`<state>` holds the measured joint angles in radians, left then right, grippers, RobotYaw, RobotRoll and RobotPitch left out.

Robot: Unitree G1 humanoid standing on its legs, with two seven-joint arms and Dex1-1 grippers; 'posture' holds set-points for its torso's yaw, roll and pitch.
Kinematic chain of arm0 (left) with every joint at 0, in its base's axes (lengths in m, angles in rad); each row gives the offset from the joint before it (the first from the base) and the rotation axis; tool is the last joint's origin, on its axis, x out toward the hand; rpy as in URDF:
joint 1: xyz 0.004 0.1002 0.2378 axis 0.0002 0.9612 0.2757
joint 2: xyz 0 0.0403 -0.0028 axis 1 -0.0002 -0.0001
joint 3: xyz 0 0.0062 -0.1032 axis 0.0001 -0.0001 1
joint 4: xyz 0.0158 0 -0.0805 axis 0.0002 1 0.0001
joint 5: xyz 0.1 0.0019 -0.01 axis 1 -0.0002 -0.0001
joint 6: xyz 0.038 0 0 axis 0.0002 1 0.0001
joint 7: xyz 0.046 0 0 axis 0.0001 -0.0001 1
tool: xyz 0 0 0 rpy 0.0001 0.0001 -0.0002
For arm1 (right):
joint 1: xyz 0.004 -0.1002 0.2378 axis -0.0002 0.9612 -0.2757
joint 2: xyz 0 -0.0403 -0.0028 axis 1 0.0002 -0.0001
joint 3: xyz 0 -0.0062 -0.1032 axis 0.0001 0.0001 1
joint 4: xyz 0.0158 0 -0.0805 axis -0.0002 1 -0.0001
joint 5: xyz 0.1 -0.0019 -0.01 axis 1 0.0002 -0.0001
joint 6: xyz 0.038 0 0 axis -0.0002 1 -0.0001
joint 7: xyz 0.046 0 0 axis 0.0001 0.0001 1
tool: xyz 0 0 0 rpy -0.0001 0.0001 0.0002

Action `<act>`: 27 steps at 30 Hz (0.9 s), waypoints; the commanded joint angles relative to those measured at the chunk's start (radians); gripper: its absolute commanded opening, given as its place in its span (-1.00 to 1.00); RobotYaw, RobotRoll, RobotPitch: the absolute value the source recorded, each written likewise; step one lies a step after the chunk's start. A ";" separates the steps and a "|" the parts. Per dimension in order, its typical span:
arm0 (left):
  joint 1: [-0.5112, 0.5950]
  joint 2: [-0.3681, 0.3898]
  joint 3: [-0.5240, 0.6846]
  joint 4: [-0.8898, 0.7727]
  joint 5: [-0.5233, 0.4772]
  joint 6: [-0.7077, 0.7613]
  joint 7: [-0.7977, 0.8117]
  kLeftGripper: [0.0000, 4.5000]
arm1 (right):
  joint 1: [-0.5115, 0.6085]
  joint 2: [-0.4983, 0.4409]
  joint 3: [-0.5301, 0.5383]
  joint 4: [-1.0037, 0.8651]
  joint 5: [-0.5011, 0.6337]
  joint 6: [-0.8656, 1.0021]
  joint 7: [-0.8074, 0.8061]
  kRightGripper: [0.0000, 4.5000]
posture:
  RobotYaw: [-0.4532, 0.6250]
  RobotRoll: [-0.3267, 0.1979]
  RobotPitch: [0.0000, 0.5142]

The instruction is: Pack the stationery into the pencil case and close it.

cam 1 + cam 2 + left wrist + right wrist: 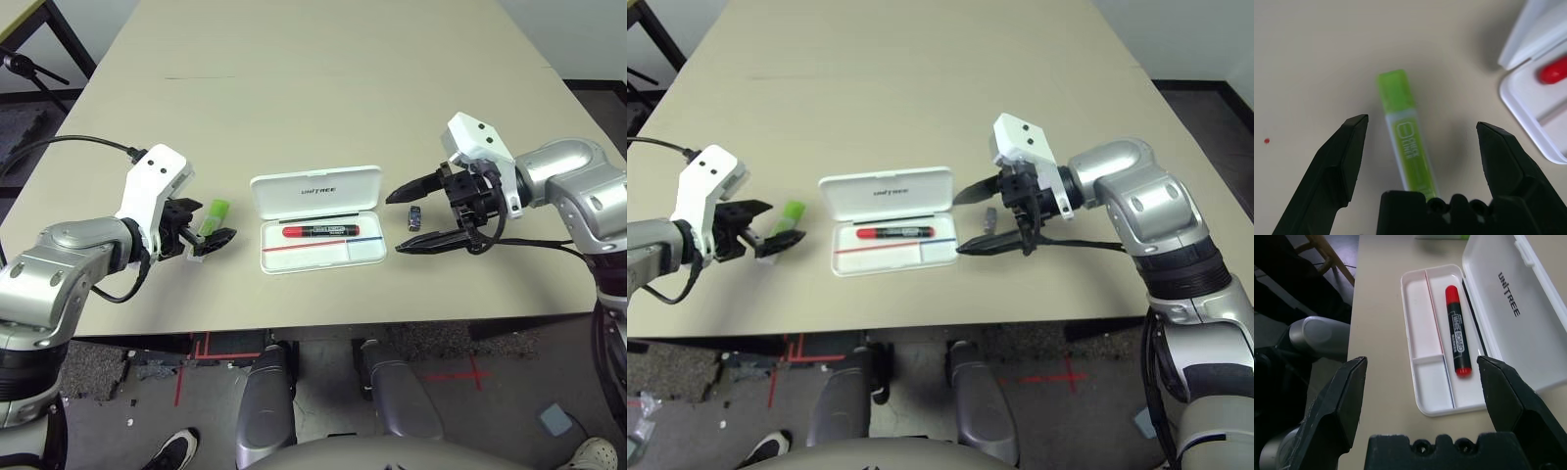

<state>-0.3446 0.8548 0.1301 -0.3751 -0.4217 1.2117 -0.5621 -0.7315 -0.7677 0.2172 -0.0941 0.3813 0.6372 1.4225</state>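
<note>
The lime-green highlighter [213, 217] is crosswise to the pencil case's long front compartment [302, 257], so the robot's left gripper needs to take hold of it and turn it lengthwise before letting it down inside.
The white pencil case [367, 251] lies open in the middle of the table, its lid [313, 191] folded back. The red marker [320, 231] rests inside the tray and shows in the right wrist view as well [1457, 330]. Left of the case, the lime-green highlighter [1405, 147] lies on the table between the spread fingers of my open left gripper [208, 227]. To the right of the case sits a tiny grey-blue eraser [415, 216]. My right gripper [395, 224] is open, one finger on each side of the eraser, holding nothing.
The beige table [313, 88] stretches far behind the case. Its front edge runs just below the case and both grippers. A chair frame [49, 34] stands off the far left corner.
</note>
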 commanded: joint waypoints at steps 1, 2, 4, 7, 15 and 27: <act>-0.015 -0.037 -0.027 0.047 0.023 0.031 0.047 1.00 | 0.013 0.005 0.009 -0.029 0.010 0.001 -0.012 0.99 | -0.24 0.25 -0.13; -0.020 -0.050 -0.029 0.062 0.025 0.032 0.058 1.00 | 0.014 0.006 0.011 -0.030 0.009 0.000 -0.015 0.99 | -0.24 0.25 -0.13; -0.020 -0.058 -0.042 0.087 0.034 0.024 0.068 1.00 | 0.016 0.011 0.013 -0.032 0.007 -0.006 -0.022 0.99 | -0.25 0.25 -0.13; -0.013 -0.065 -0.059 0.110 0.038 0.013 0.071 1.00 | 0.015 0.026 0.011 -0.040 0.010 -0.003 -0.043 0.99 | -0.26 0.25 -0.13; 0.004 -0.064 -0.083 0.147 0.040 -0.016 0.053 0.57 | 0.020 0.024 0.004 -0.059 0.017 0.004 -0.057 1.00 | -0.29 0.25 -0.19; 0.014 0.020 -0.054 0.153 0.038 -0.046 0.001 -0.52 | 0.007 0.026 0.006 -0.031 0.007 -0.023 -0.059 1.00 | -0.26 0.25 -0.25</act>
<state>-0.3436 0.8614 0.0680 -0.2206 -0.3896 1.1736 -0.5473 -0.7240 -0.7377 0.2233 -0.1216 0.3844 0.6243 1.3611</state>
